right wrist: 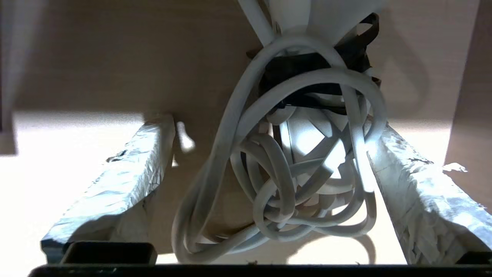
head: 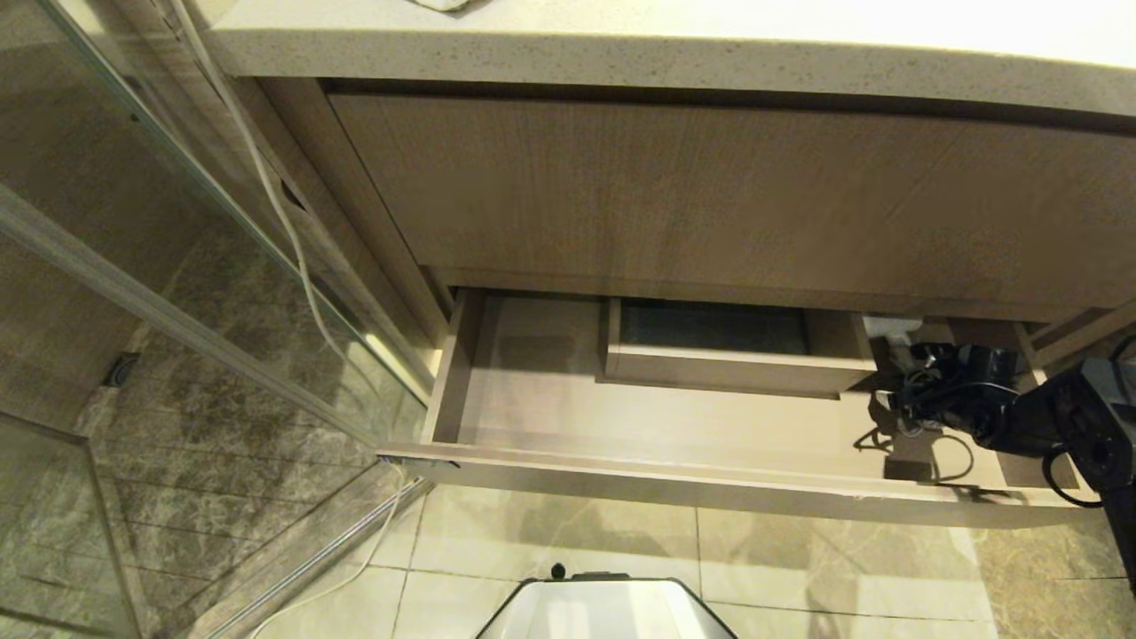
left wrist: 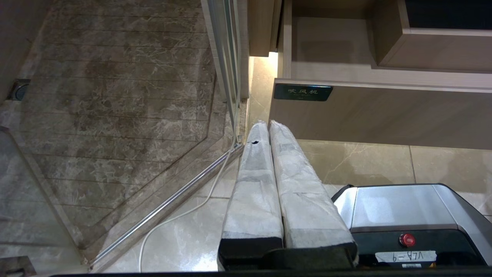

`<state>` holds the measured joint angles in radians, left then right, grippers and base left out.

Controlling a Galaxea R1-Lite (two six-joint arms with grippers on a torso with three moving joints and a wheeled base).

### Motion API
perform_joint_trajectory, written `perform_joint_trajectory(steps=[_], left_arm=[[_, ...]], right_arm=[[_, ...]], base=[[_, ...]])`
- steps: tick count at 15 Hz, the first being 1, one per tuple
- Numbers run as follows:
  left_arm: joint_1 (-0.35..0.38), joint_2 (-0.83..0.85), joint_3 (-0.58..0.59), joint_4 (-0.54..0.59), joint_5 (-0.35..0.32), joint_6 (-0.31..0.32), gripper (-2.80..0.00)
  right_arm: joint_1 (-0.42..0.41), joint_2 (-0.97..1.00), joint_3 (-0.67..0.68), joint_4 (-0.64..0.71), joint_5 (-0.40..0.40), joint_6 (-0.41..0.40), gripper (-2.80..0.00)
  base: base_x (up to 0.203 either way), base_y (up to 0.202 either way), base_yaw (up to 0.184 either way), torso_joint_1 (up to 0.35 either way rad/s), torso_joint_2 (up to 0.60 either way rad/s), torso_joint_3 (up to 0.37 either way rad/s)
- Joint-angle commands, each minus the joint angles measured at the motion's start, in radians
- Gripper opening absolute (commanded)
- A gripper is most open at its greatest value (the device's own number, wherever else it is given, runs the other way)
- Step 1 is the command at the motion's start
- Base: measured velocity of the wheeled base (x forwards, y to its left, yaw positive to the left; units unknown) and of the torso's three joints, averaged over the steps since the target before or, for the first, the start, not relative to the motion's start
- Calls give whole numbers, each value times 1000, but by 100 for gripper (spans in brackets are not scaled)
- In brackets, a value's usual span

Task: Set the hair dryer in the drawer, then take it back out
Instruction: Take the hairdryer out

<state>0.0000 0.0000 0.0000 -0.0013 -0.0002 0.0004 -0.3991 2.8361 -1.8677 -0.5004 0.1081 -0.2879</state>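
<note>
The white cord beside the hair dryer is held tight by a black tie, so the hair dryer will come along with the still-gathered bundle when I lift.
The drawer stands pulled out below the vanity, with a boxed notch at its back. My right gripper reaches into its right end. In the right wrist view the hair dryer lies on the drawer floor, its white body mostly hidden behind its bundled white cord. The right gripper is open, one finger on each side of the bundle. One finger is close against the cord and the other stands well clear. My left gripper is shut and empty, hanging over the floor by the drawer front.
A taller wood-grain panel and the stone counter edge overhang the drawer. A glass shower door stands at the left, with a thin white cable along its floor rail. My base is just before the drawer. A black label marks the drawer's left end.
</note>
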Motion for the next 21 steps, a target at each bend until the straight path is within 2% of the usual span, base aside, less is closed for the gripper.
perform_joint_trajectory(steps=[1, 8, 15, 21], left_arm=[[0, 0, 2, 0, 0, 0, -280], [0, -1, 0, 0, 0, 0, -280], [0, -1, 0, 0, 0, 0, -280], [0, 0, 0, 0, 0, 0, -280]], right_arm=[[-4, 31, -2, -7, 2, -8, -280], [-10, -36, 25, 9, 2, -43, -280], [-12, -259, 256, 20, 13, -44, -280], [-12, -348, 329, 23, 15, -67, -280]], base=[[0, 0, 0, 0, 0, 0], [0, 0, 0, 0, 0, 0], [0, 0, 0, 0, 0, 0], [0, 0, 0, 0, 0, 0]])
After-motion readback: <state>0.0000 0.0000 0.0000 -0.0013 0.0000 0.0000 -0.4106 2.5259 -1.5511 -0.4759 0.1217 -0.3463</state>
